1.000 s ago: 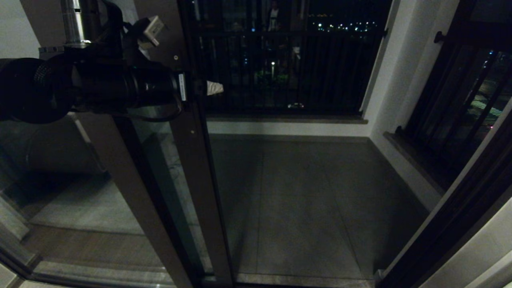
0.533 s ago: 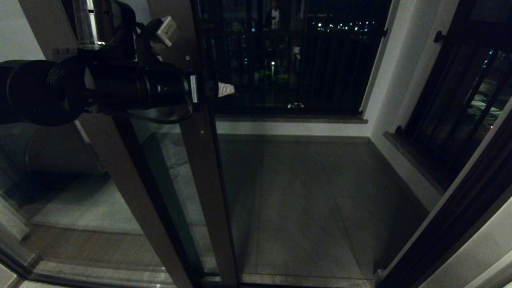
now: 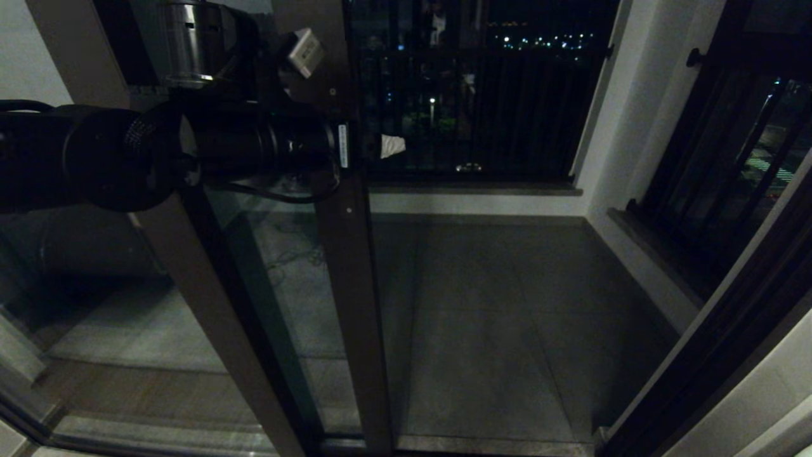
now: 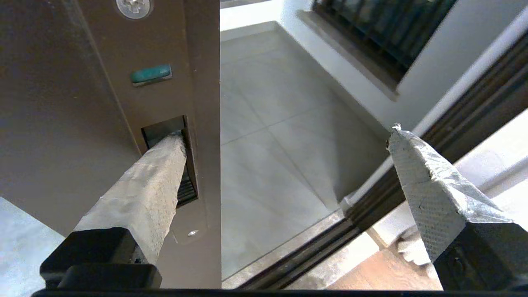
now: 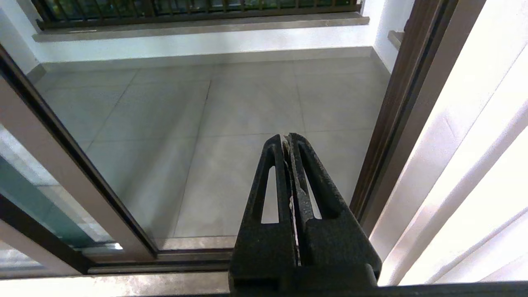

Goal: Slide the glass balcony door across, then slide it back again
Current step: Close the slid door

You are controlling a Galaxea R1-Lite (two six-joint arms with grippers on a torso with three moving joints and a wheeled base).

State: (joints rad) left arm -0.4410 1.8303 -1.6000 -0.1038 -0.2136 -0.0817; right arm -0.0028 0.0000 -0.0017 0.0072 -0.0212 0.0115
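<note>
I have the taped finger against the handle slot's doorway edge [image 4: 187, 148], so my push will make the glass balcony door [image 3: 353, 266] slide farther across the doorway.
The glass balcony door [image 3: 355, 304] stands partly across the opening, its dark brown stile [image 4: 165, 41] upright beside the balcony floor. My left gripper [image 3: 368, 147] is open and wide, reaching in from the left at handle height. One taped finger [image 4: 144, 194] is hooked into the black recessed handle slot [image 4: 187, 165]. The other finger [image 4: 425, 185] hangs free in the open doorway, past the stile's edge. My right gripper [image 5: 287, 138] is shut on nothing and hangs low inside the room, facing the opening; the head view does not show it.
A fixed glass pane with a wider brown post [image 3: 209, 304] overlaps the door on the left. The dark door frame [image 3: 729, 343] bounds the opening on the right. Black railings [image 3: 482, 108] close the balcony's far side. The floor track [image 4: 297, 260] runs along the threshold.
The door's stile and my left arm have moved together to the right, narrowing the open gap. The finger has stayed in the handle slot.
</note>
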